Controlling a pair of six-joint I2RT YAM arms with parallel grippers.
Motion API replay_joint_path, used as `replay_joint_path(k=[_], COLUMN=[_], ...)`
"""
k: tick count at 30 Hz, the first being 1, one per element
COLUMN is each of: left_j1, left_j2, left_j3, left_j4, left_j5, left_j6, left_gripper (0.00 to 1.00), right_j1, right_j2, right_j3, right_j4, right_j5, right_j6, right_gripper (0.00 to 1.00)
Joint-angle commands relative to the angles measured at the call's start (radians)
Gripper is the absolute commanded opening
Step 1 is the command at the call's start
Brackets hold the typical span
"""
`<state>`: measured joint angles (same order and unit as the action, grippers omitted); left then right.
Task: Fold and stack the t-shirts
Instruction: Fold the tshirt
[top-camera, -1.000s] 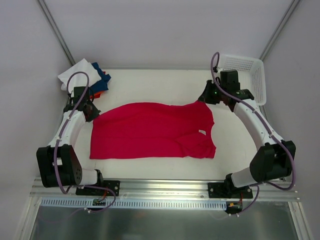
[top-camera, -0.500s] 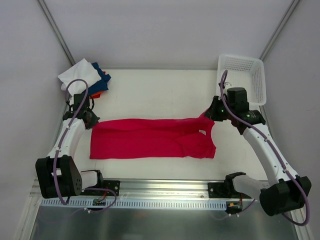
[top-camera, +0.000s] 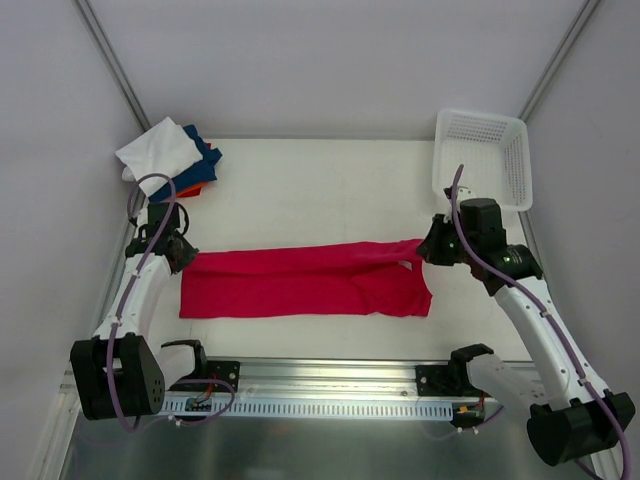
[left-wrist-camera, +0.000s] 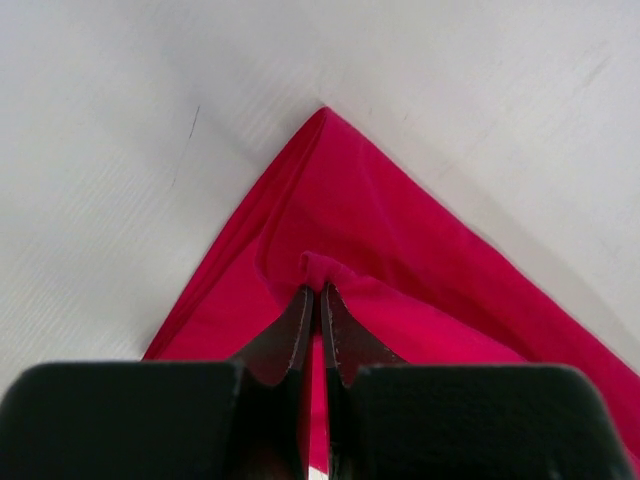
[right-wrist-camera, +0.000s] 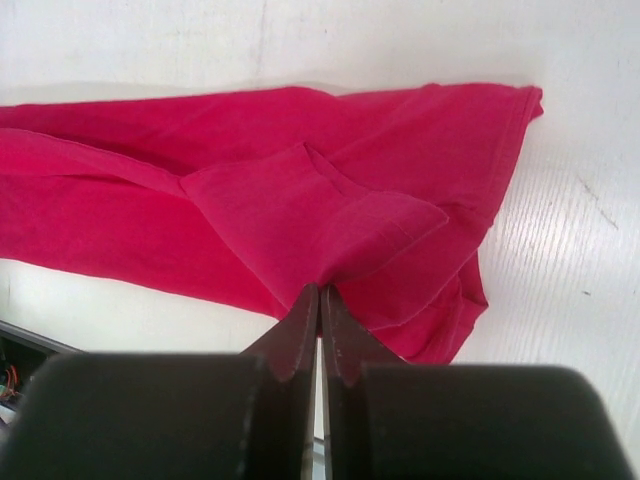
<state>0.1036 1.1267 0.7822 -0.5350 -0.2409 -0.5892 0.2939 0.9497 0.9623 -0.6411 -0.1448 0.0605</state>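
I go on pulling the held flap (right-wrist-camera: 365, 230) nearer with my right gripper before it stops, until it covers the lower layer's near edge (top-camera: 405, 314), because the flap lies over the shirt but stops short of that edge.
The crimson-red t-shirt (top-camera: 300, 280) lies across the middle of the table, its far half folded toward the near edge. My left gripper (top-camera: 183, 255) is shut on the shirt's far left corner (left-wrist-camera: 330, 230). My right gripper (top-camera: 428, 248) is shut on the shirt's far right edge (right-wrist-camera: 300, 200). Both hold the cloth a little above the table. A stack of folded shirts sits at the far left: white (top-camera: 158, 150) on top, dark blue (top-camera: 203, 156) and orange (top-camera: 193, 189) showing beneath.
A white plastic lattice basket (top-camera: 487, 155) stands at the far right corner. Grey walls close in on both sides of the white table (top-camera: 320, 190). A metal rail (top-camera: 330, 385) runs along the near edge.
Both grippers have drawn the shirt's far edge toward the near side, so the red shirt has gone from held up and partly folded to a narrower folded band.
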Motion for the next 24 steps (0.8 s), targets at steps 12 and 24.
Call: replay_joint_path(k=[12,24], left_j1=[-0.010,-0.008], left_j2=[-0.093,-0.130], left_j3=[-0.087,-0.169], left_j4=[-0.037,-0.046], left_j5=[-0.024,-0.043], left_j6=[-0.032,-0.083], left_gripper=[0.00,0.00], right_j1=[0.065,0.090], right_j2=[-0.137,-0.204], right_j3=[-0.103,-0.172], right_j4=[-0.091,-0.161], right_j5=[0.077,0.139], right_j6=[0.082,0.145], right_gripper=[0.01,0.01])
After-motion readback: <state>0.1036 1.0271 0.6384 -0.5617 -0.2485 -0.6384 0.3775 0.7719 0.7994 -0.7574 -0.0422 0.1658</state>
